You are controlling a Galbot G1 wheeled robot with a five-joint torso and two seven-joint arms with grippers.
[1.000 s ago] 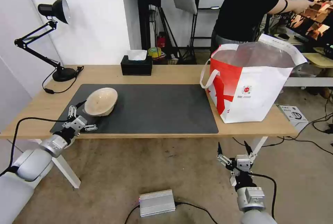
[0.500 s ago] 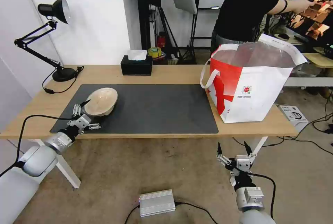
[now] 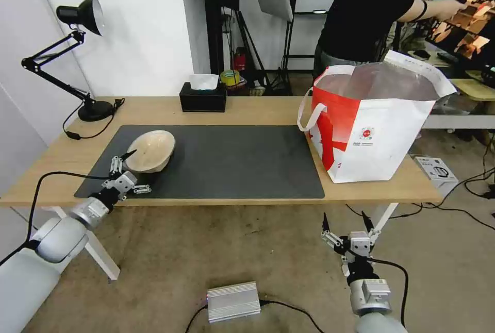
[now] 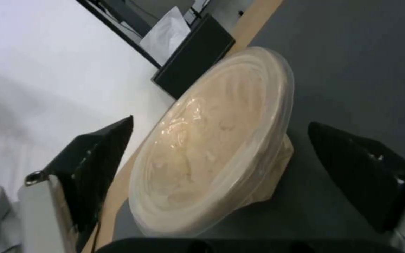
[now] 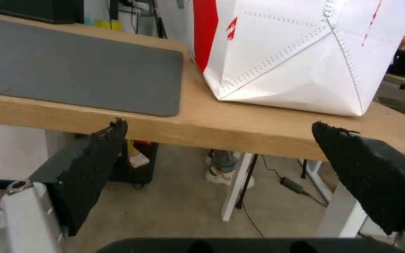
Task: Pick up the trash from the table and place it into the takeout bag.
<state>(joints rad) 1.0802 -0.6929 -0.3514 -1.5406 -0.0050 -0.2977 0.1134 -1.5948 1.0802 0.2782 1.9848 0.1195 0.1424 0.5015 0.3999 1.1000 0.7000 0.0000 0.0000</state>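
Clear plastic sits close around the rim of the beige bowl, so the plastic will come along with the bowl when I lift the bowl to the takeout bag.
A beige shallow bowl, the trash, sits tilted on the dark grey mat at the left of the table. My left gripper is open at the bowl's near edge, fingers spread on either side of it. In the left wrist view the bowl lies between the black fingers without touching them. The white and red takeout bag stands open at the table's right end. My right gripper hangs open below the table's front edge, and its wrist view faces the bag.
A black tissue box stands at the back of the table and a black desk lamp at the back left. A silver box lies on the floor. Behind the bag stands a person in black.
My left gripper has crept forward and to the right toward the bowl's edge. The bowl, the bag and the right arm have hardly moved.
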